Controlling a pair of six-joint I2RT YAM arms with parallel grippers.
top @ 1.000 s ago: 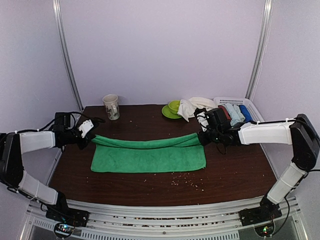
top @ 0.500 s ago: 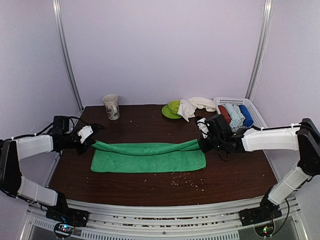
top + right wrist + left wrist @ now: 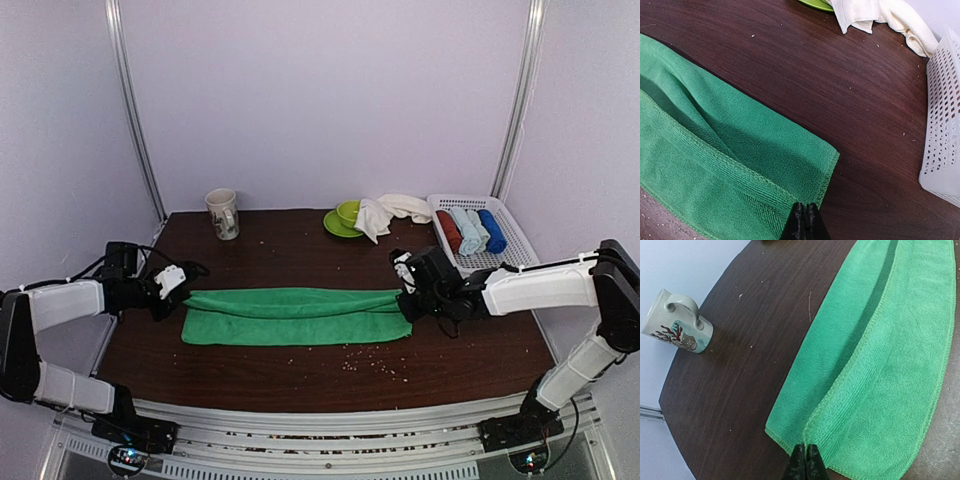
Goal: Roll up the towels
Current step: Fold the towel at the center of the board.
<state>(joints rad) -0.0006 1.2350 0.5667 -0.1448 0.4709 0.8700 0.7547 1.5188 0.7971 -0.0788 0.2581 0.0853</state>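
The green towel's upper hem [image 3: 300, 318] is still short of the towel's edge [image 3: 385, 342] nearest me, so my right gripper should keep pulling the hem back toward my base until it reaches that edge, and then let go.
The bright green towel [image 3: 296, 316] lies as a long strip across the table, its far half folded over toward the front. My left gripper [image 3: 186, 297] is shut on the folded edge at the towel's left end [image 3: 805, 452]. At the right end my right gripper [image 3: 404, 304] is pinched shut on the same folded edge [image 3: 805, 211]. In both wrist views the green towel [image 3: 880, 365] [image 3: 715, 150] shows two layers, with the hemmed upper layer meeting the fingertips. The cream-white towel [image 3: 392, 210] [image 3: 880, 12] lies crumpled at the back, beside the basket.
A mug [image 3: 223, 213] [image 3: 680, 322] stands at the back left. A green bowl on a plate [image 3: 345, 215] sits at the back centre. The white basket [image 3: 520, 245] [image 3: 942, 125] at the back right holds red [image 3: 449, 230], pale blue [image 3: 468, 228] and dark blue [image 3: 490, 228] rolls. Crumbs [image 3: 372, 365] dot the front.
Both grippers have come toward the table's near edge and lower, carrying the towel's far edge over the lower layer. The fold still hangs raised and sagging between the grippers.
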